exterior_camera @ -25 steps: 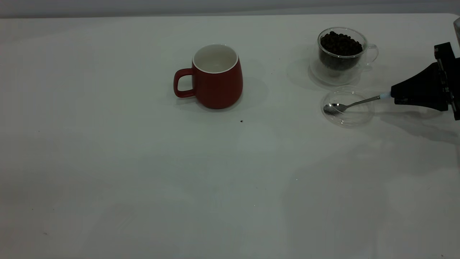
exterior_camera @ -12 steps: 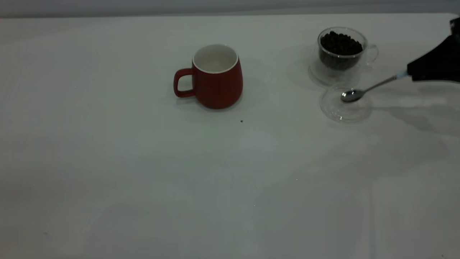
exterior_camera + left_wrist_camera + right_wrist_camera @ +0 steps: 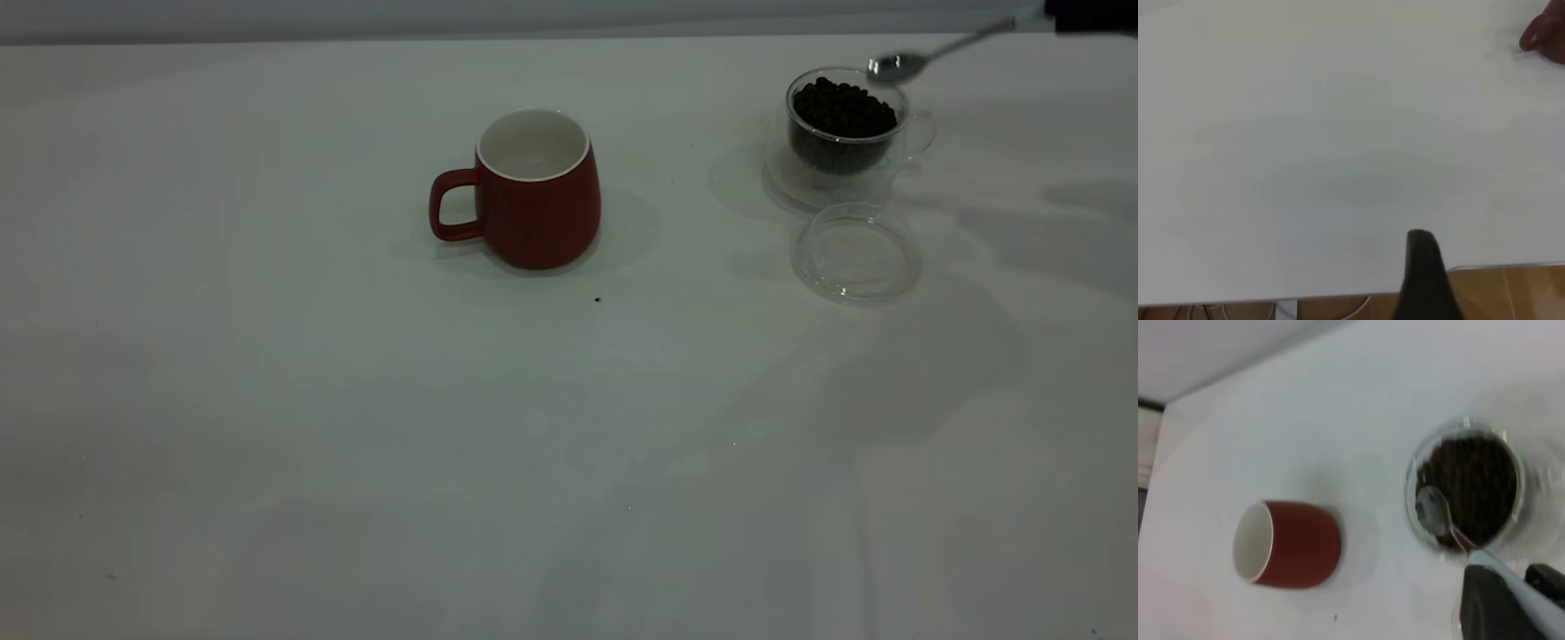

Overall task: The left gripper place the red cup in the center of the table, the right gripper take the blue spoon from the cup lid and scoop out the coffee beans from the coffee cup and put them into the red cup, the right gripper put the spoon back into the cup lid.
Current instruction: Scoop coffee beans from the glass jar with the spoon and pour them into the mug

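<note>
My right gripper should dig the silver spoon's bowl (image 3: 896,68) into the coffee beans (image 3: 847,108) at a steep angle before it goes to the red cup, because the spoon's bowl is empty above the coffee cup.
The red cup (image 3: 538,191) stands upright near the middle of the table (image 3: 356,427), handle to the left, and looks empty. It also shows in the right wrist view (image 3: 1295,543). The coffee cup (image 3: 845,124), full of coffee beans (image 3: 843,108), stands at the back right. My right gripper (image 3: 1089,16) is shut on the silver spoon (image 3: 898,64) by its pale handle. It holds the spoon's bowl (image 3: 1433,510) just above the coffee cup's (image 3: 1468,490) rim. The cup lid (image 3: 856,254) lies empty in front of the coffee cup. My left gripper (image 3: 1426,273) is parked by the table's edge.
A tiny dark speck (image 3: 597,300) lies in front of the red cup. The table's edge (image 3: 1511,268) runs close to the left gripper, with wooden floor beyond it. The red cup (image 3: 1546,37) shows far off in the left wrist view.
My right gripper has lifted the spoon out of the cup lid and carried it up and back, to above the coffee cup. The lid shifted slightly. The red cup has not moved.
</note>
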